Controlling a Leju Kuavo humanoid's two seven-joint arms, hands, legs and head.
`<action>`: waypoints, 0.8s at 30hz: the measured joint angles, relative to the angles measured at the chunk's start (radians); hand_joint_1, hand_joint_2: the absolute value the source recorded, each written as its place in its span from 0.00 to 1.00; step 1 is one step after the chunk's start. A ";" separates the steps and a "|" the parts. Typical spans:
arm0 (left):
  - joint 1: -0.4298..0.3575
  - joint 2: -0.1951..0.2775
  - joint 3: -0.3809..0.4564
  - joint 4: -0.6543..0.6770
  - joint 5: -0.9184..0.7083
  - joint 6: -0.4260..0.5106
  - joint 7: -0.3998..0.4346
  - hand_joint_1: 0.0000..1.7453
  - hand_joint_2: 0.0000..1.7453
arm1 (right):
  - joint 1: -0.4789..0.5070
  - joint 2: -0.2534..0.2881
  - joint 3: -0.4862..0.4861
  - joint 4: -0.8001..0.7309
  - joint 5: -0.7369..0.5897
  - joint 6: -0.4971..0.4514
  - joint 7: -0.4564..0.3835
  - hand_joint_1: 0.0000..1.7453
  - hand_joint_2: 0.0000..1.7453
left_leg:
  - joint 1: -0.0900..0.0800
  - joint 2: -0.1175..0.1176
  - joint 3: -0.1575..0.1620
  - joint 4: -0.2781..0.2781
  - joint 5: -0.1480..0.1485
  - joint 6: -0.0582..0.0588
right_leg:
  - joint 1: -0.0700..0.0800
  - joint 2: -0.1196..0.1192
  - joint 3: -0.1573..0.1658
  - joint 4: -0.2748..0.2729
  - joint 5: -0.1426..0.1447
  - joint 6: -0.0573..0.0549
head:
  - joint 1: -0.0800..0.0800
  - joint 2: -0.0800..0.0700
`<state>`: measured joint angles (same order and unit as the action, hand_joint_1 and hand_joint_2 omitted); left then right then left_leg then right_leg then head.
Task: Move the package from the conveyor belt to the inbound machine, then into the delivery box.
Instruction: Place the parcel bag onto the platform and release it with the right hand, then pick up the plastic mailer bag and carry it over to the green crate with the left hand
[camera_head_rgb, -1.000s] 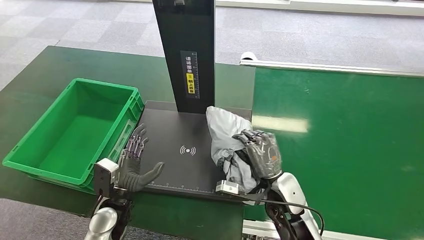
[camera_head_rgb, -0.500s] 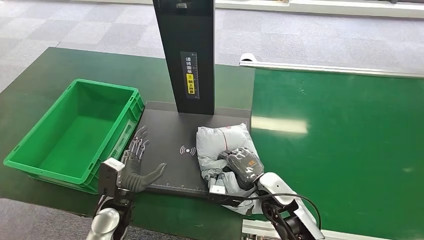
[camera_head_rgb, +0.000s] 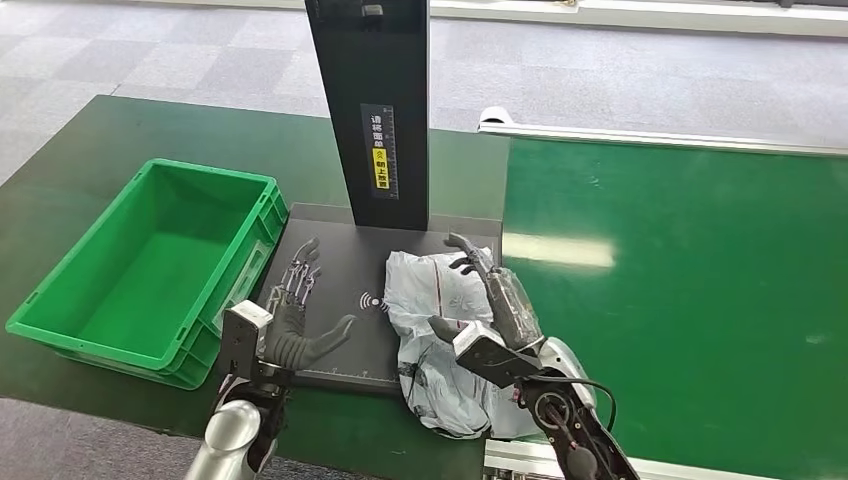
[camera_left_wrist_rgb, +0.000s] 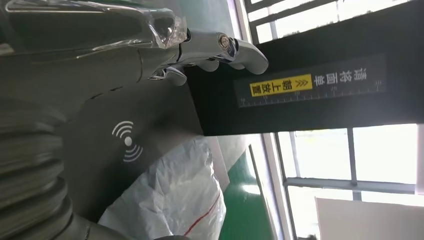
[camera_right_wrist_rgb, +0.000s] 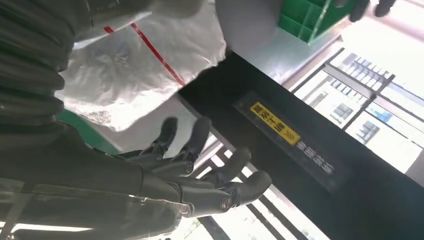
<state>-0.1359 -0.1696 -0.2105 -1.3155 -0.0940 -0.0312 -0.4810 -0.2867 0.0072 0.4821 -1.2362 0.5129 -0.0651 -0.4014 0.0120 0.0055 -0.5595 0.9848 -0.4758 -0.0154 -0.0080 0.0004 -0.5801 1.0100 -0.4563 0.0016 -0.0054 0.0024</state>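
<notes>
My left gripper will carry the package, which will bunch and fold around the gripper, because the package's crumpled (camera_head_rgb: 437, 300) near end (camera_head_rgb: 447, 408) hangs over the plate's edge.
The package (camera_head_rgb: 440, 335), a crumpled grey-white plastic bag with a red stripe, lies on the right part of the inbound machine's black plate (camera_head_rgb: 340, 265) and hangs over its near edge. My right hand (camera_head_rgb: 490, 305) is just above the bag's right side, fingers stretched out and apart, holding nothing. My left hand (camera_head_rgb: 295, 322) is open over the plate's left part, palm toward the bag, a short gap away. The left wrist view has the bag (camera_left_wrist_rgb: 170, 195) beside the scan symbol (camera_left_wrist_rgb: 127, 141). In the right wrist view the bag (camera_right_wrist_rgb: 135, 60) lies behind my spread fingers (camera_right_wrist_rgb: 200, 170).
The green delivery box (camera_head_rgb: 60, 300) stands left of the plate, with nothing in it. The machine's black post (camera_head_rgb: 370, 110) rises at the plate's far edge. The green conveyor belt (camera_head_rgb: 680, 290) runs along the right. Grey floor lies beyond.
My right hand brought the package down onto the plate and let go, its fingers now spread. My left hand moved forward and toward the bag.
</notes>
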 joint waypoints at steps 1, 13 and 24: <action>0.000 -0.001 -0.002 0.000 0.000 0.000 0.000 0.00 1.00 | 0.004 0.001 -0.006 -0.014 -0.003 0.002 0.000 0.00 1.00 | 0.000 0.000 0.000 0.000 0.000 0.000 | 0.000 0.000 0.000 0.000 0.000 0.000 | 0.000 0.000; 0.000 -0.005 -0.008 0.001 0.000 0.000 0.000 0.00 1.00 | 0.025 0.003 -0.033 -0.072 -0.007 0.003 0.000 0.00 1.00 | 0.000 0.000 -0.002 0.000 0.000 0.000 | 0.000 0.000 -0.002 0.000 0.000 0.000 | 0.000 0.000; -0.001 -0.013 -0.029 0.025 -0.010 -0.006 -0.016 0.00 1.00 | 0.012 0.013 -0.130 -0.049 -0.557 0.376 0.054 0.00 1.00 | 0.000 -0.001 -0.004 0.000 0.000 0.000 | 0.000 0.000 -0.003 0.000 0.000 0.000 | 0.000 0.000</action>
<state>-0.1366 -0.1825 -0.2392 -1.2900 -0.1039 -0.0371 -0.4974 -0.2747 0.0198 0.3519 -1.2850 -0.0446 0.3109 -0.3473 0.0117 0.0049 -0.5638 0.9849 -0.4760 -0.0152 -0.0084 0.0002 -0.5835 1.0100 -0.4563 0.0018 -0.0055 0.0026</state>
